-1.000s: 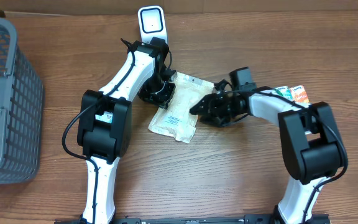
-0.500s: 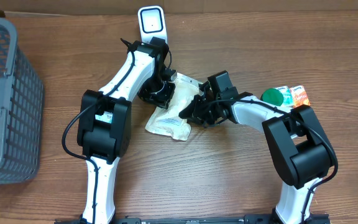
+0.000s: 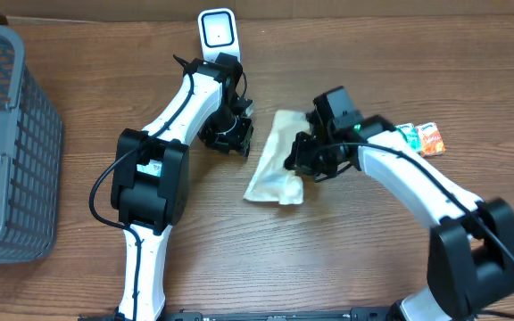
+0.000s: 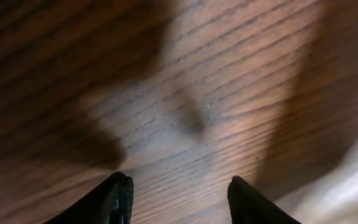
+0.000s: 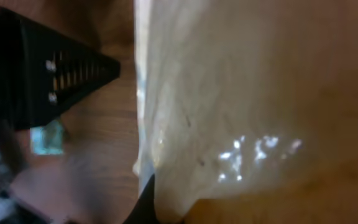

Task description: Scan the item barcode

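Note:
My right gripper's pouch hangs its plain side [image 3: 275, 167] up; I should lay it down flipped before scanning.
The item, a pale cream pouch [image 3: 273, 159], hangs tilted in the middle of the table with its plain side up; no barcode shows. My right gripper [image 3: 298, 162] is shut on the pouch's right edge. In the right wrist view the pouch [image 5: 229, 106] fills most of the frame, with one dark fingertip [image 5: 146, 202] against its lower edge. The white scanner [image 3: 217, 32] stands at the back. My left gripper [image 3: 236, 135] sits just left of the pouch, apart from it. Its fingers [image 4: 118, 199] stand open over bare wood in the left wrist view.
A grey mesh basket [image 3: 7, 143] stands at the left edge. Small packets with green and orange print [image 3: 419, 136] lie to the right, behind my right arm.
My left gripper has opened and let go of the pouch. My right gripper closed on the pouch's right edge and lifted it, turning it up onto its side and to the right.

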`<action>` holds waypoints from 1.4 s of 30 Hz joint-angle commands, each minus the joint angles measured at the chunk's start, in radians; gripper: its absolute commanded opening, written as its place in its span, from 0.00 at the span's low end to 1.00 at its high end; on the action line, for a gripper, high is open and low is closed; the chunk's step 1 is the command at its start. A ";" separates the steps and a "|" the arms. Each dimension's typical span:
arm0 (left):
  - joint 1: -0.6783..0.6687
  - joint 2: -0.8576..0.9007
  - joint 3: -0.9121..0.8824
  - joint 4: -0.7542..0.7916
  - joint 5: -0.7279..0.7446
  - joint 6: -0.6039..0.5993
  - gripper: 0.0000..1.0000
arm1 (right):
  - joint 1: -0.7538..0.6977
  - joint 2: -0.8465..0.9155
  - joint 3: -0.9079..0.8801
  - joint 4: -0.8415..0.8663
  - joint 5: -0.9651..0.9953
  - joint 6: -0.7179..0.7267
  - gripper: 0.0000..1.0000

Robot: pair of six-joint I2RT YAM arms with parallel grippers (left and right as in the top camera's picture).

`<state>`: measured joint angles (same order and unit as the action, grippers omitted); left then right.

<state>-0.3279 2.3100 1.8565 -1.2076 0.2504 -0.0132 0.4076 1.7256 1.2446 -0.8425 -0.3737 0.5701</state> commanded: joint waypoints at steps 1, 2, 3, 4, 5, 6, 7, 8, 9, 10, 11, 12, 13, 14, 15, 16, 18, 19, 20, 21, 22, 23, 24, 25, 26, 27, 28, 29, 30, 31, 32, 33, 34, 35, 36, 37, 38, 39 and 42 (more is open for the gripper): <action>-0.011 0.013 -0.005 0.009 0.009 -0.012 0.54 | 0.053 -0.029 0.164 -0.170 0.319 -0.086 0.04; -0.011 0.013 -0.005 0.012 0.008 -0.018 0.55 | 0.069 -0.025 0.194 -0.221 0.382 -0.086 0.04; -0.011 0.013 -0.005 0.015 0.009 -0.018 0.56 | 0.092 -0.022 0.229 -0.279 0.462 -0.085 0.04; -0.011 0.013 -0.005 0.016 0.009 -0.018 0.56 | 0.118 -0.015 0.266 -0.337 0.546 -0.085 0.04; -0.011 0.013 -0.005 0.017 0.008 -0.018 0.56 | 0.141 -0.009 0.292 -0.382 0.609 -0.085 0.04; -0.011 0.013 -0.005 0.019 0.008 -0.018 0.56 | 0.167 0.004 0.315 -0.423 0.678 -0.080 0.04; -0.011 0.013 -0.005 0.019 0.004 -0.018 0.56 | 0.188 0.016 0.330 -0.455 0.731 -0.073 0.04; -0.010 0.013 -0.005 0.020 0.001 -0.018 0.55 | 0.204 0.033 0.339 -0.478 0.774 -0.073 0.04; -0.007 0.013 -0.005 0.020 0.001 -0.026 0.55 | 0.219 0.058 0.345 -0.502 0.813 -0.073 0.04; -0.002 0.013 -0.005 0.023 -0.003 -0.040 0.54 | 0.226 0.081 0.347 -0.520 0.841 -0.073 0.04; 0.005 0.013 -0.005 0.024 -0.014 -0.060 0.52 | 0.228 0.112 0.348 -0.537 0.866 -0.073 0.04; 0.016 0.013 -0.004 0.027 -0.039 -0.082 0.50 | 0.228 0.138 0.348 -0.550 0.886 -0.074 0.04; 0.027 0.013 -0.002 0.026 -0.061 -0.101 0.48 | 0.228 0.165 0.349 -0.561 0.909 -0.074 0.04; 0.043 0.013 0.002 0.019 -0.088 -0.124 0.46 | 0.228 0.195 0.356 -0.577 0.928 -0.074 0.04; 0.059 0.013 0.006 0.012 -0.106 -0.142 0.45 | 0.228 0.220 0.366 -0.586 0.932 -0.074 0.04; 0.078 0.013 0.011 0.004 -0.114 -0.154 0.45 | 0.229 0.242 0.375 -0.592 0.930 -0.074 0.04; 0.116 0.013 0.018 -0.007 -0.112 -0.165 0.45 | 0.239 0.281 0.389 -0.602 0.930 -0.075 0.04; 0.135 0.013 0.019 -0.013 -0.111 -0.174 0.45 | 0.245 0.295 0.393 -0.604 0.930 -0.078 0.04; 0.152 0.013 0.019 -0.018 -0.107 -0.179 0.46 | 0.253 0.306 0.393 -0.604 0.930 -0.082 0.04; 0.169 0.013 0.019 -0.023 -0.098 -0.178 0.46 | 0.264 0.316 0.393 -0.604 0.930 -0.088 0.04; 0.182 0.013 0.019 -0.027 -0.090 -0.179 0.46 | 0.275 0.323 0.393 -0.603 0.925 -0.100 0.04; 0.196 0.013 0.019 -0.031 -0.081 -0.178 0.46 | 0.290 0.330 0.393 -0.600 0.917 -0.111 0.05; 0.207 0.013 0.019 -0.034 -0.073 -0.178 0.46 | 0.303 0.331 0.393 -0.595 0.903 -0.123 0.09; 0.214 0.013 0.019 -0.035 -0.073 -0.178 0.46 | 0.318 0.334 0.393 -0.586 0.879 -0.145 0.14; 0.223 0.013 0.019 -0.037 -0.073 -0.178 0.47 | 0.340 0.334 0.393 -0.571 0.832 -0.178 0.23; 0.227 0.013 0.019 -0.037 -0.073 -0.178 0.47 | 0.356 0.334 0.393 -0.557 0.795 -0.196 0.29; 0.229 0.013 0.019 -0.037 -0.073 -0.178 0.47 | 0.378 0.334 0.393 -0.537 0.741 -0.224 0.38; 0.230 0.013 0.019 -0.037 -0.073 -0.178 0.47 | 0.400 0.334 0.393 -0.518 0.692 -0.247 0.47; 0.230 0.013 0.019 -0.037 -0.074 -0.177 0.47 | 0.419 0.334 0.393 -0.498 0.645 -0.265 0.56; 0.230 0.013 0.019 -0.037 -0.074 -0.177 0.47 | 0.441 0.334 0.393 -0.473 0.595 -0.277 0.65; 0.229 0.013 0.019 -0.037 -0.073 -0.177 0.47 | 0.456 0.334 0.393 -0.452 0.558 -0.288 0.68; 0.228 0.013 0.019 -0.037 -0.074 -0.176 0.48 | 0.469 0.334 0.393 -0.435 0.537 -0.287 0.70; 0.227 0.013 0.019 -0.037 -0.073 -0.174 0.48 | 0.476 0.333 0.397 -0.418 0.508 -0.286 0.71; 0.225 0.013 0.019 -0.037 -0.073 -0.174 0.48 | 0.476 0.332 0.408 -0.415 0.483 -0.285 0.72; 0.224 0.013 0.019 -0.037 -0.073 -0.174 0.48 | 0.473 0.332 0.422 -0.416 0.467 -0.282 0.72; 0.222 0.013 0.019 -0.037 -0.073 -0.174 0.48 | 0.463 0.328 0.441 -0.422 0.454 -0.278 0.72; 0.220 0.013 0.019 -0.037 -0.073 -0.175 0.48 | 0.449 0.324 0.459 -0.427 0.443 -0.278 0.72; 0.218 0.013 0.019 -0.038 -0.072 -0.174 0.48 | 0.428 0.315 0.483 -0.435 0.435 -0.277 0.72; 0.203 0.013 0.018 -0.037 -0.062 -0.174 0.48 | 0.351 0.282 0.546 -0.463 0.398 -0.275 0.73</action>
<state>-0.1055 2.3100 1.8572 -1.2423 0.1719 -0.1787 0.8402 2.0533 1.7210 -1.2964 0.0887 0.3004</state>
